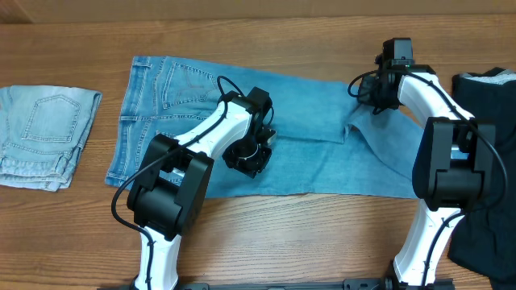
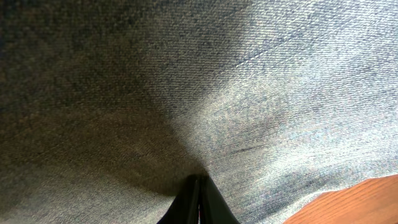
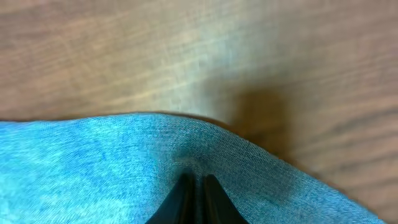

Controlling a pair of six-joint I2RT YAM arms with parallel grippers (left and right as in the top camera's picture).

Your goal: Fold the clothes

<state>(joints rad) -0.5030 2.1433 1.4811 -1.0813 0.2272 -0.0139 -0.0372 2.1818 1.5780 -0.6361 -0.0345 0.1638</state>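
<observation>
The far leg [image 1: 389, 135] bends down across the near leg, so next my right gripper draws it straight toward the black garment [image 1: 493, 98] while my left gripper pins the jeans.
The medium-blue jeans [image 1: 314, 137] lie flat across the table, waist at the left and legs running right, with one leg end folded over near the right arm. My left gripper [image 1: 251, 155] is down on the middle of the jeans. In the left wrist view its fingers [image 2: 199, 190] are pressed together, resting on the denim [image 2: 186, 93] with nothing between them. My right gripper [image 1: 379, 101] is at the far edge of the leg ends. In the right wrist view its fingers [image 3: 196, 190] are shut on the denim edge [image 3: 93, 168].
A folded pair of paler light-blue jeans [image 1: 44, 133] lies at the left. A black garment [image 1: 488, 89] lies at the right edge, behind and beside the right arm. Bare wooden table [image 1: 306, 234] shows in front of the jeans.
</observation>
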